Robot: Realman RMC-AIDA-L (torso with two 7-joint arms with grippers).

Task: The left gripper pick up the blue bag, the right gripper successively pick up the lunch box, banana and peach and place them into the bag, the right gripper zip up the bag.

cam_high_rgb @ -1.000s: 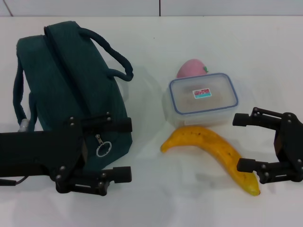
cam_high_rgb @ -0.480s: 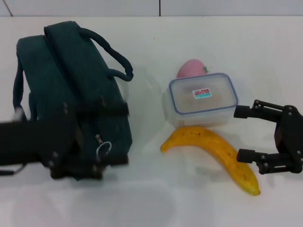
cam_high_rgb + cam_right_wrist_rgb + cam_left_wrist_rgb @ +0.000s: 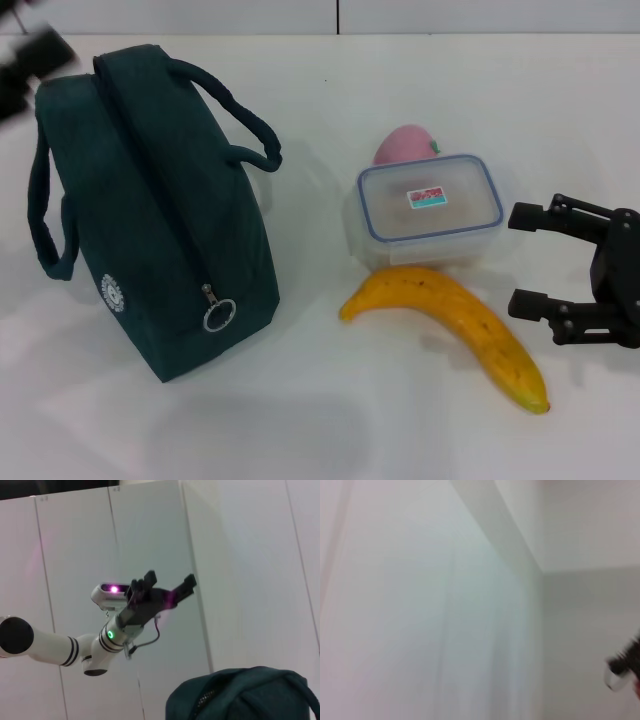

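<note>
The blue bag is far below my left gripper facing the wall (image 3: 470, 600), so I should tip it down and take the bag's top edge (image 3: 56, 92), opposite the lunch box.
The blue bag (image 3: 150, 220) stands on the white table at the left, its zip (image 3: 160, 190) running down to a silver ring pull (image 3: 218, 315). Its top also shows in the right wrist view, the blue bag (image 3: 240, 695). The lunch box (image 3: 430, 210) sits right of it, with the peach (image 3: 405, 143) behind and the banana (image 3: 450, 325) in front. My left gripper (image 3: 25, 65) is a blur at the far left corner; in the right wrist view the left gripper (image 3: 170, 578) hangs raised in the air, open and empty. My right gripper (image 3: 518, 258) is open, just right of the lunch box and banana.
The white table (image 3: 320, 430) spreads in front of the objects. A white panelled wall (image 3: 240, 555) stands behind the raised left arm. The left wrist view shows pale wall and a dark blur at the lower right edge.
My left arm has lifted away from the bag's front and swung up to the far left, uncovering the bag. The right gripper has drifted slightly right.
</note>
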